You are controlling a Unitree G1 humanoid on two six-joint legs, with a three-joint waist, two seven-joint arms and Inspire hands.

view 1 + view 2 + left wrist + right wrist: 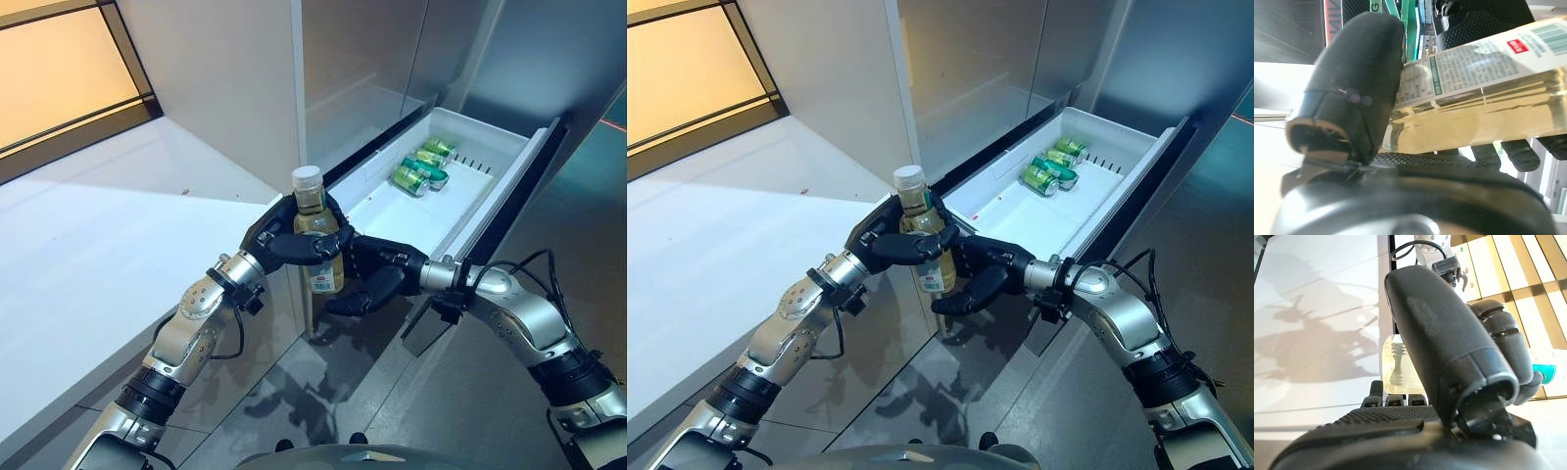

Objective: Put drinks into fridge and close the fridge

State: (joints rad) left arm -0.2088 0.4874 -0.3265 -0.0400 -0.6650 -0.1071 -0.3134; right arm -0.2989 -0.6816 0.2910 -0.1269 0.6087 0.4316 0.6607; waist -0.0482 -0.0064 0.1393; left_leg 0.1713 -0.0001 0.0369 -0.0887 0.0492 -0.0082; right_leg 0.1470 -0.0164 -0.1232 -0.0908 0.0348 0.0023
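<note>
The bottle will tip over onto its side when I lower it in, because it looks taller than the low walls of the fridge drawer.
A clear bottle with a white cap and pale yellow drink stands upright in my left hand, whose fingers and thumb are curled round its middle; the bottle also shows in the left wrist view. My right hand is open just to the right of the bottle, its fingers stretched beside and under the lower part and its thumb near the bottle. The bottle is held in the air in front of the near left corner of the open white fridge drawer.
Green cans lie at the far end of the drawer. A white counter runs along the left. The steel fridge front rises behind the drawer. Grey floor lies below the hands.
</note>
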